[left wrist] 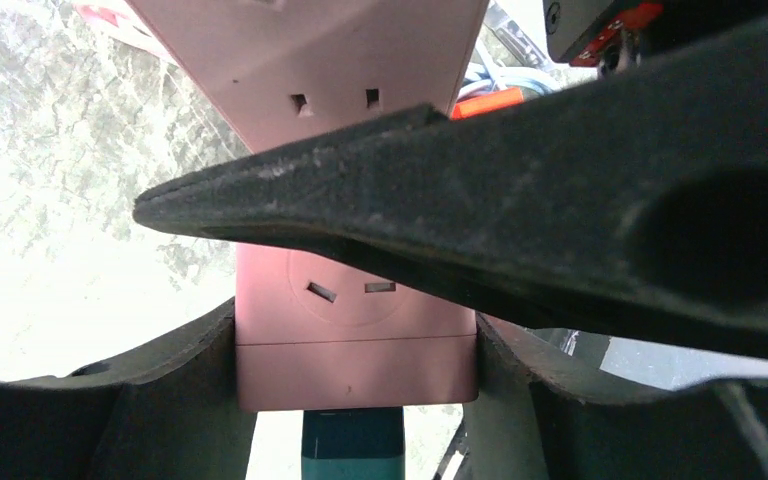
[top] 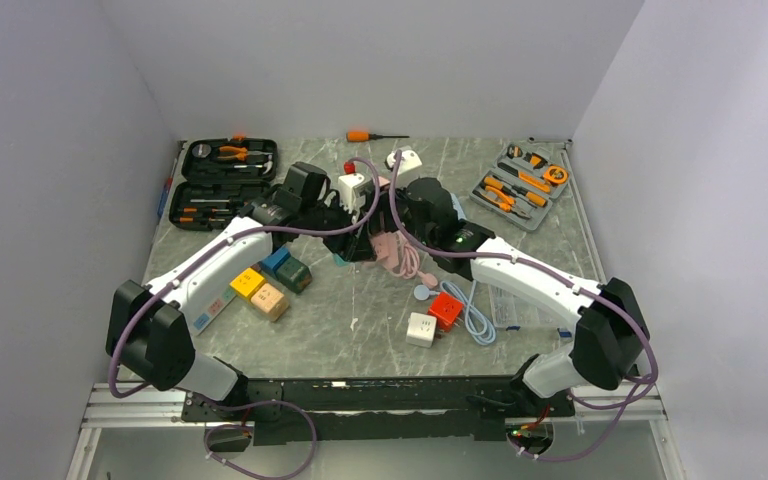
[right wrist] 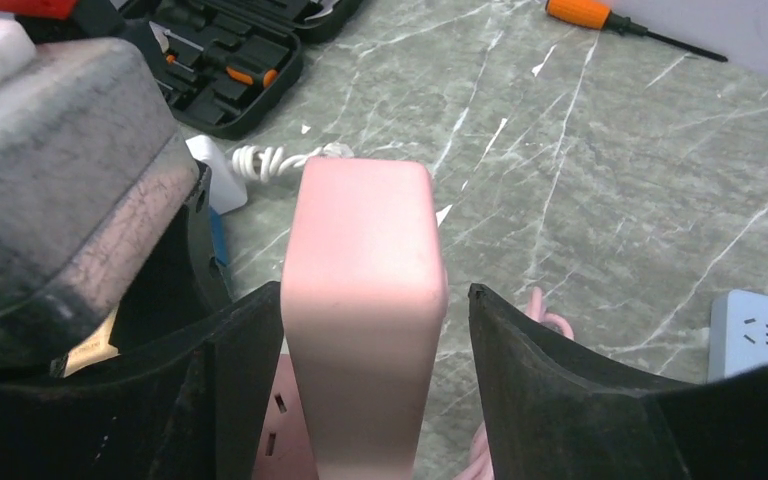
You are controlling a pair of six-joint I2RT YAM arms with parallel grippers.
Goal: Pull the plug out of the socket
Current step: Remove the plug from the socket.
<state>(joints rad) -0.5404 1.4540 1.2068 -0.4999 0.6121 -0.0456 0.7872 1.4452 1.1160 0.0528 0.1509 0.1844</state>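
Next, my right gripper clamps the long pink socket (right wrist: 365, 235), since it is loose between its fingers, farther from its end (right wrist: 360, 390) before my left gripper pulls the plug.
A pink plug (left wrist: 355, 340) with slots on its face sits between the fingers of my left gripper (left wrist: 355, 375); both fingers press its sides, so it is shut on it. A smooth, rounded end of the pink power strip stands between the fingers of my right gripper (right wrist: 375, 340). A gap shows at both fingers, so this gripper is open. Both grippers meet over the middle of the table (top: 370, 240). One right finger (left wrist: 520, 200) crosses the left wrist view.
A coiled pink cable (top: 405, 262) lies under the grippers. A black tool case (top: 225, 170) is at the back left, a tool tray (top: 520, 185) at the back right and an orange screwdriver (top: 370, 135) at the back. Coloured blocks (top: 270, 285), red and white adapters (top: 435, 318) and a blue cable (top: 475, 315) lie nearer.
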